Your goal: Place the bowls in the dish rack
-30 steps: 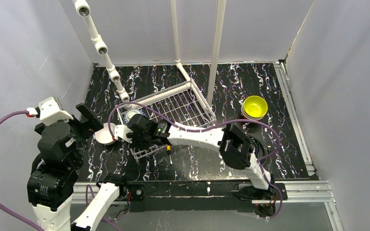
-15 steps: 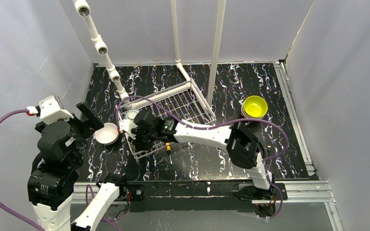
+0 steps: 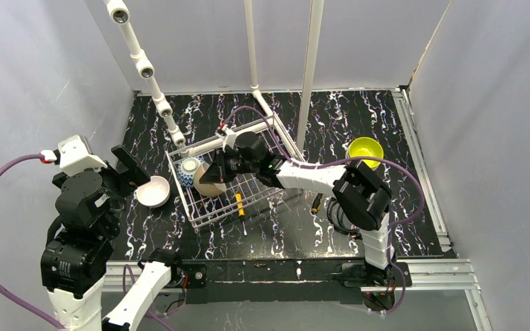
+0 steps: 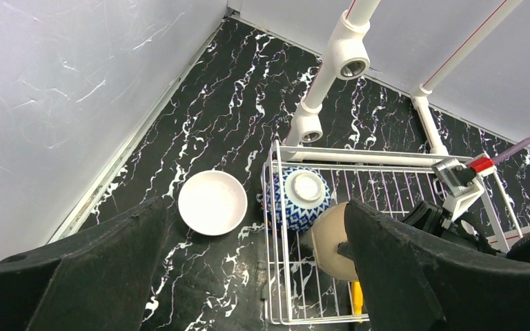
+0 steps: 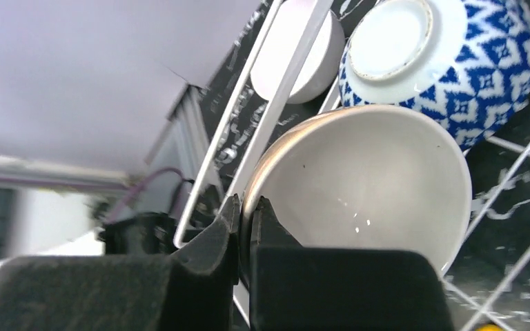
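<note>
The tan bowl is leaning on its side against the blue-white bowl (image 3: 197, 177). My right gripper should swing the tan bowl clear toward the rack's near corner (image 3: 196, 212) and put it down bottom up.
The white wire dish rack (image 3: 284, 140) lies mid-table. Inside it a blue-white bowl (image 3: 190, 170) rests upside down at the left end. Against that bowl leans a tan bowl (image 3: 209, 182), tilted on its side. My right gripper (image 5: 247, 207) is shut on the tan bowl's (image 5: 366, 172) rim, one finger inside and one outside. A white bowl (image 4: 212, 202) sits upright on the table just left of the rack (image 4: 359, 157). A yellow-green bowl (image 3: 366, 152) stands at the right. My left gripper (image 4: 254, 214) hangs open high above the white bowl, holding nothing.
A yellow-handled tool (image 3: 239, 205) lies partly under the rack's near edge. White pipes (image 3: 148, 76) slant over the table's back left, and two white posts (image 3: 310, 69) rise behind the rack. A small dark object (image 3: 316, 202) and cables (image 3: 338, 215) lie right of the rack.
My right gripper has swung from the rack's near left corner up and to the right over the rack. The tan bowl now shows tilted in its grip. The left arm has stayed still.
</note>
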